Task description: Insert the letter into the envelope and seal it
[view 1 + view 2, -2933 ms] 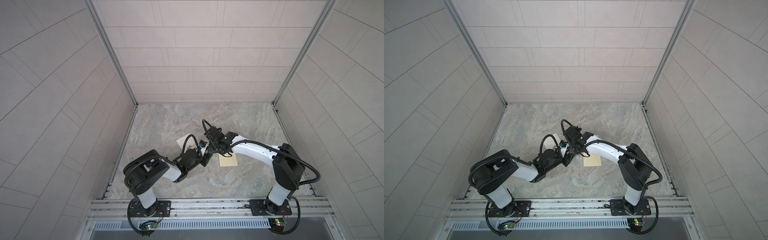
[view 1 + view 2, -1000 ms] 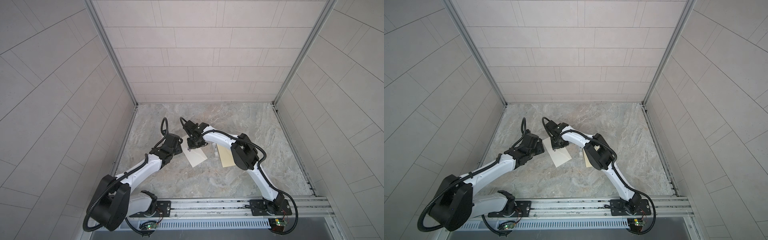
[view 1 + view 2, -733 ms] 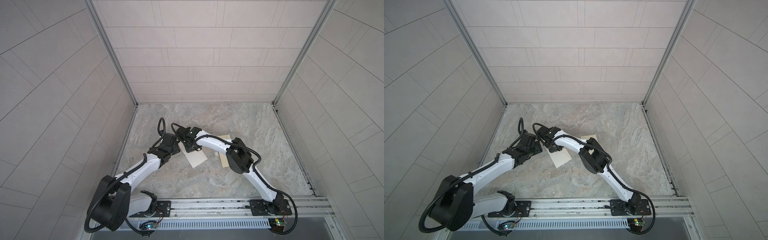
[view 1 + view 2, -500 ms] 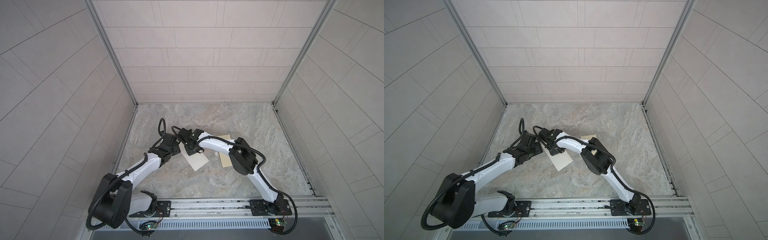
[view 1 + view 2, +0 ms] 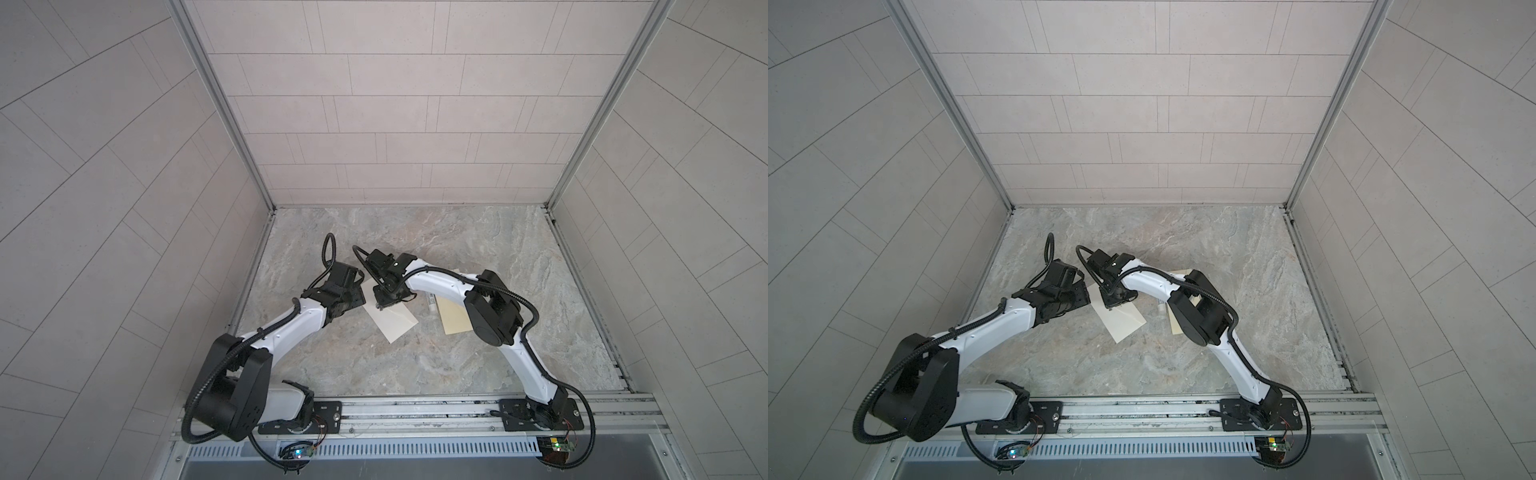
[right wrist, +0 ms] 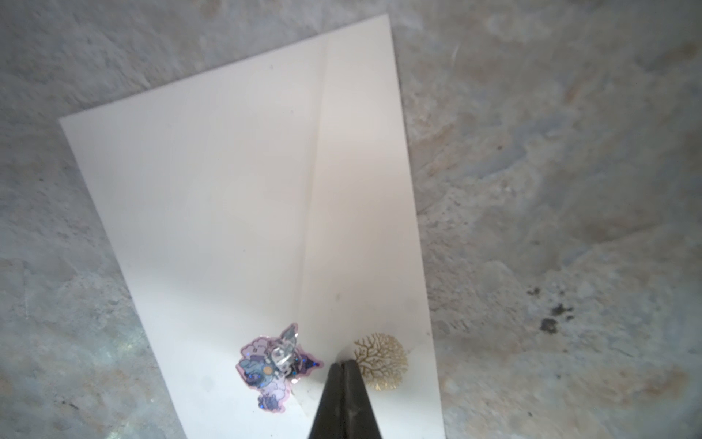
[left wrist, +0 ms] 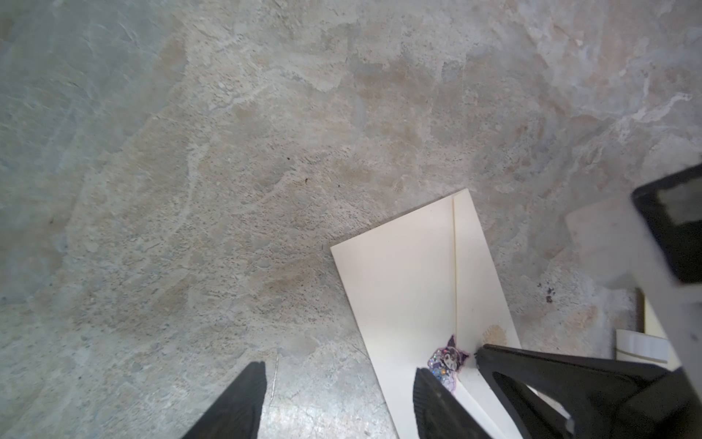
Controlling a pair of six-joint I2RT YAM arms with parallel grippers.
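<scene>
My right gripper should keep moving away from the purple glitter sticker (image 6: 276, 369), which lies flat across the cream envelope's closed flap, and open past the tan sheet (image 5: 455, 318).
A cream envelope (image 5: 395, 323) (image 5: 1122, 324) lies flat on the marble table (image 5: 415, 374), left of centre, its flap folded down. A purple glitter sticker (image 6: 275, 366) (image 7: 448, 359) sits at the flap's tip, next to a gold tree print (image 6: 380, 361). My right gripper (image 6: 343, 365) (image 5: 379, 306) is shut, and its tips press on the envelope between the sticker and the print. My left gripper (image 7: 338, 380) (image 5: 360, 296) is open at the envelope's far left edge, one finger over the sticker and one over bare table. The letter is hidden.
A tan sheet (image 5: 455, 322) (image 5: 1177, 324) lies on the table right of the envelope, partly under the right arm. A small white roll (image 5: 432, 305) (image 7: 642, 346) lies beside it. Tiled walls close in three sides, and a metal rail (image 5: 415, 409) runs along the front.
My right gripper has swung back over the envelope and come down onto the flap tip. The envelope has slid slightly toward the front. The left arm has shifted slightly to the right.
</scene>
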